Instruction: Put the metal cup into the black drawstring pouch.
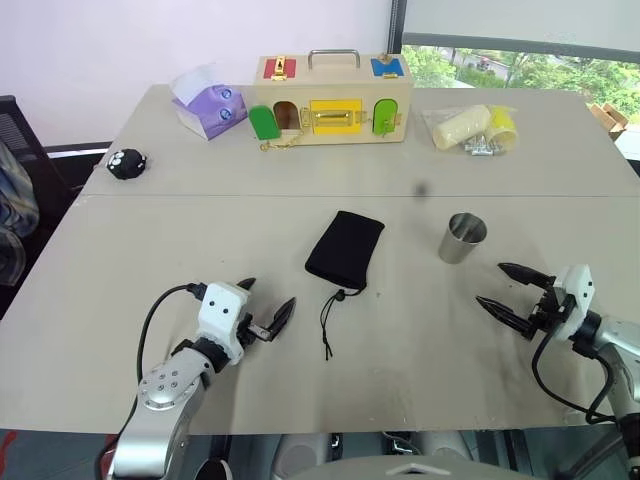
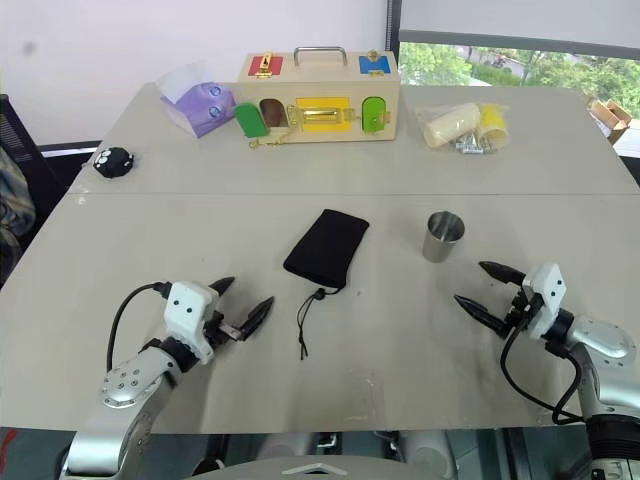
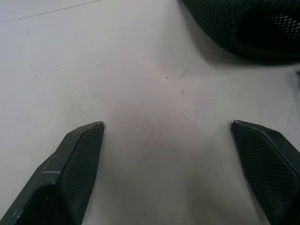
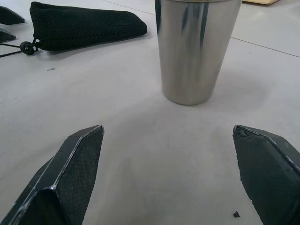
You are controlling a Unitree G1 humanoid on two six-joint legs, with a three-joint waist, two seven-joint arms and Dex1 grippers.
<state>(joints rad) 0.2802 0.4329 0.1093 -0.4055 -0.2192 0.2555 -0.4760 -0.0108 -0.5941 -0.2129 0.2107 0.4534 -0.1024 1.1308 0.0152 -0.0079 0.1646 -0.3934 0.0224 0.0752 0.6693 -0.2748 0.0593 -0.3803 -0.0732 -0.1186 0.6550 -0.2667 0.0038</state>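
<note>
I expect the black drawstring pouch (image 1: 345, 248), when I lift it, to stay open enough for the metal cup, as a dark gap (image 3: 268, 32) shows at the pouch's near rim.
The metal cup (image 1: 462, 238) stands upright on the table, right of centre; the right wrist view shows its shiny wall (image 4: 194, 51) close ahead. The black drawstring pouch (image 1: 345, 248) lies flat mid-table, its cord and toggle (image 1: 337, 297) trailing toward me. My right gripper (image 1: 502, 286) hovers open just in front of the cup and a little to its right, with nothing between its fingers. My left gripper (image 1: 270, 304) is open and empty too, low over the table to the front left of the pouch, whose edge (image 3: 243, 28) shows in the left wrist view.
At the back stands a wooden latch box (image 1: 332, 100) with coloured doors. A purple tissue pack (image 1: 208, 103) sits left of it, a bag of yellow items (image 1: 472, 128) to its right. A small round black toy (image 1: 127, 163) lies far left. Table edge runs close in front.
</note>
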